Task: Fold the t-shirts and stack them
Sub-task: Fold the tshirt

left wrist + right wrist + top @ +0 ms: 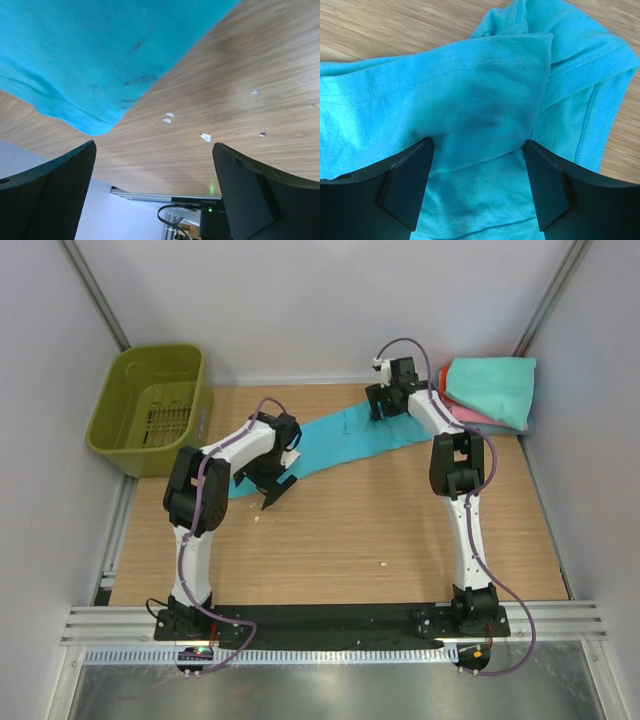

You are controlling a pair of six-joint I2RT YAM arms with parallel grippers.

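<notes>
I can see the turquoise-blue t-shirt's long band lying slanted across the back, so my left gripper should pinch its near corner and swing that end toward the front first.
A bright turquoise-blue t-shirt lies folded into a long band across the back of the wooden table. My left gripper is open and empty just off the shirt's near left end; the left wrist view shows that end above bare wood. My right gripper is open over the shirt's far right end, its fingers straddling folded cloth. A stack of folded shirts sits at the back right, mint-teal on top, pink and orange-red edges below.
An olive-green slotted basket stands at the back left. Small white scraps lie on the wood near my left gripper. White walls close in the table on the sides and back.
</notes>
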